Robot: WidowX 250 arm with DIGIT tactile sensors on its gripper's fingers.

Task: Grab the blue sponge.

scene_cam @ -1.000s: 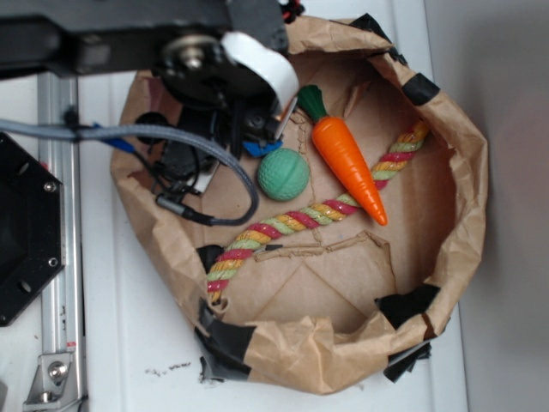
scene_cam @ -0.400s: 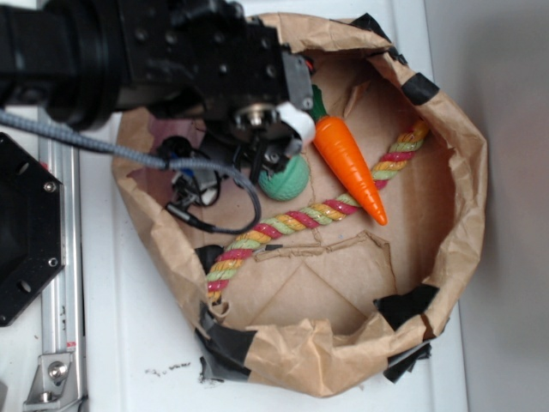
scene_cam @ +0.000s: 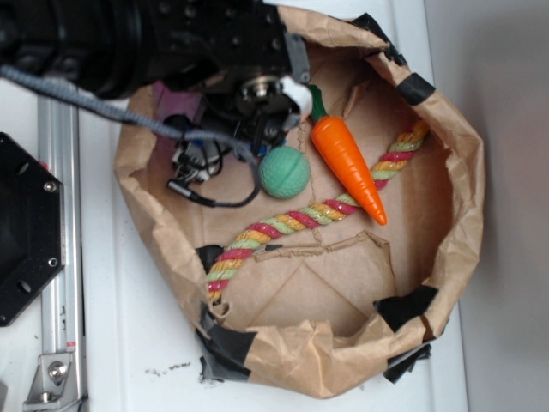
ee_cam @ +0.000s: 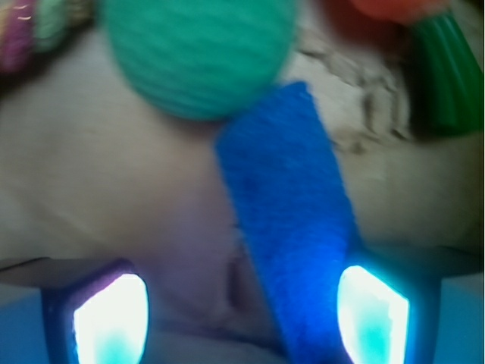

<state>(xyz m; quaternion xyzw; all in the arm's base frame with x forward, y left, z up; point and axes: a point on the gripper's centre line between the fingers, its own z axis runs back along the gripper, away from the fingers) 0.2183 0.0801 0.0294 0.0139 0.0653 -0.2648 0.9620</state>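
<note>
My gripper is about to lift the sponge, and the blue sponge's far end is touching the round green ball. The green ball should roll to the side and stay behind.
The blue sponge shows in the wrist view as a flat blue slab on the brown paper floor. Its far end touches the green ball. My gripper is open, and the sponge's near end lies between the two glowing fingertips, close against the right one. In the exterior view the black arm covers the sponge. There my gripper hangs just left of and above the green ball.
All of this lies inside a crumpled brown paper bag with raised walls. An orange toy carrot lies right of the ball, and a coloured rope crosses the floor below it. A grey cable loops on the left.
The arm has swung and come down over the sponge, toward the green ball. A corner of blue sponge that showed beside the ball one second ago is now covered.
</note>
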